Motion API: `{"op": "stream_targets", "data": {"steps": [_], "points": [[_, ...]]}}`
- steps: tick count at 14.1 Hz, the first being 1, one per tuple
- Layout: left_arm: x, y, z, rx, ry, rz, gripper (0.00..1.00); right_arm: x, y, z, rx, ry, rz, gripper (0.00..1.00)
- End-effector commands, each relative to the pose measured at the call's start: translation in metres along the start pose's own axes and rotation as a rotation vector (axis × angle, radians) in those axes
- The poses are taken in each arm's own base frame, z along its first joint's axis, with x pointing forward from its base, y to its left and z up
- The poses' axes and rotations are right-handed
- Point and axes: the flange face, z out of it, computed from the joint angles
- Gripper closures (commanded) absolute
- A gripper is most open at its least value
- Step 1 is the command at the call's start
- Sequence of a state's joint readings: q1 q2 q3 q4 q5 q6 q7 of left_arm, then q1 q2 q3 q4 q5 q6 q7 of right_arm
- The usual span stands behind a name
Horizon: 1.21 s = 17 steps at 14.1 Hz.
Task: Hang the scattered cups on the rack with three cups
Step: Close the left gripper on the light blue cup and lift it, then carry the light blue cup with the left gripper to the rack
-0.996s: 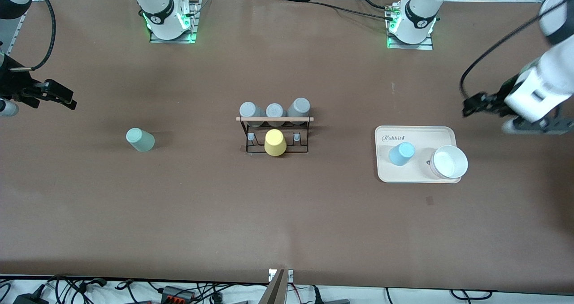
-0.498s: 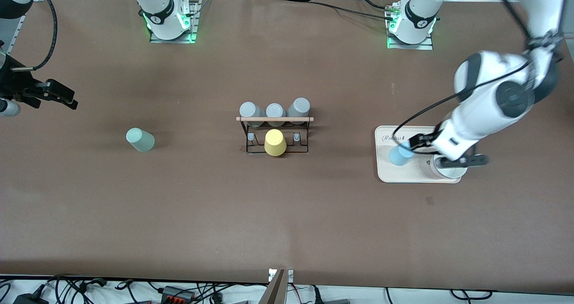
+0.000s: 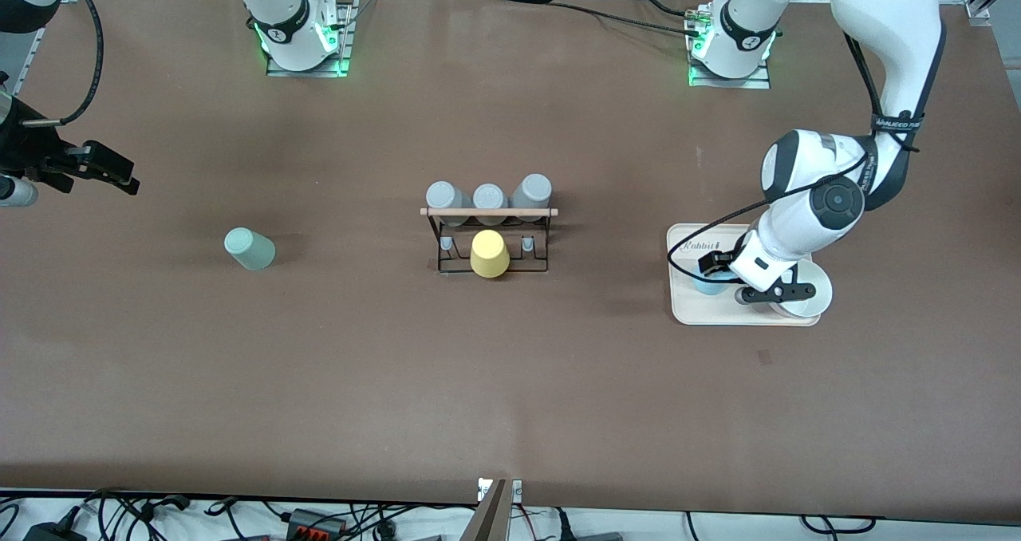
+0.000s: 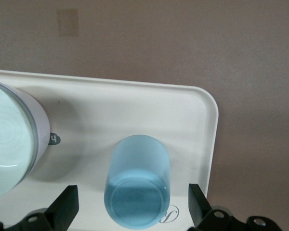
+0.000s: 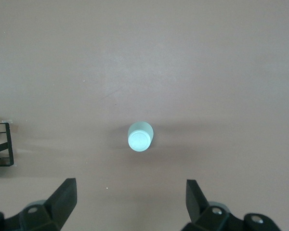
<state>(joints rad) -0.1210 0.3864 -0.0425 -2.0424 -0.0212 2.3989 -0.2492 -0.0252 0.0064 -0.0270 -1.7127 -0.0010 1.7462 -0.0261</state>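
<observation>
I expect the light blue cup to stay with its opening down, ready for the rack, when I pick it up and carry it over, because the cup's closed base faces up.
The light blue cup stands on the beige tray, mostly hidden under my left gripper. In the left wrist view the cup sits between the open fingers of my left gripper, with a gap on each side. The mint green cup stands alone on the table toward the right arm's end. My right gripper hangs open and empty over the table's edge there, and the right arm waits. In the right wrist view the mint cup lies ahead of the open right gripper. The black wire rack stands mid-table.
Three grey cups hang on the rack's row farther from the camera, and a yellow cup on the nearer row. A white bowl sits on the tray beside the blue cup; it also shows in the left wrist view. The rack's corner shows in the right wrist view.
My left arm has swung in from the table's end and come down over the tray, with its open fingers now either side of the light blue cup. The right arm has not moved.
</observation>
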Motion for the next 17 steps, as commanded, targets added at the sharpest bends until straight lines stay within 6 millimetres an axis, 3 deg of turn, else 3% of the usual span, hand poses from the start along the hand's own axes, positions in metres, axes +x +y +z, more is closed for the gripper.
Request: {"op": "stream_targets", "data": {"steps": [1, 5, 6, 7, 9, 13, 15, 17], "points": [[-0.001, 0.0, 0.007, 0.009, 0.006, 0.001, 0.08, -0.001, 0.0, -0.006, 0.001, 0.002, -0.02, 0.0], [-0.001, -0.001, 0.007, 0.01, 0.005, -0.002, 0.49, -0.002, 0.0, -0.006, 0.001, -0.001, -0.02, 0.0], [0.0, -0.001, 0.004, 0.009, 0.008, -0.002, 0.55, -0.002, 0.001, -0.006, 0.001, -0.001, -0.018, 0.0], [0.003, 0.001, -0.004, 0.006, 0.02, -0.002, 0.6, -0.002, 0.0, -0.006, 0.001, -0.001, -0.02, 0.0], [0.02, 0.006, -0.044, -0.009, 0.07, -0.025, 0.67, -0.002, 0.0, -0.006, 0.001, 0.001, -0.02, 0.0], [0.061, 0.069, -0.136, -0.012, 0.012, -0.104, 0.68, -0.002, 0.0, -0.005, 0.001, -0.003, -0.02, 0.0], [0.063, 0.113, -0.166, -0.012, -0.004, -0.173, 0.68, -0.002, 0.0, -0.005, 0.001, -0.003, -0.02, 0.0], [0.048, 0.157, -0.18, -0.035, -0.03, -0.248, 0.68, -0.002, 0.001, -0.005, 0.001, -0.003, -0.018, 0.0]]}}
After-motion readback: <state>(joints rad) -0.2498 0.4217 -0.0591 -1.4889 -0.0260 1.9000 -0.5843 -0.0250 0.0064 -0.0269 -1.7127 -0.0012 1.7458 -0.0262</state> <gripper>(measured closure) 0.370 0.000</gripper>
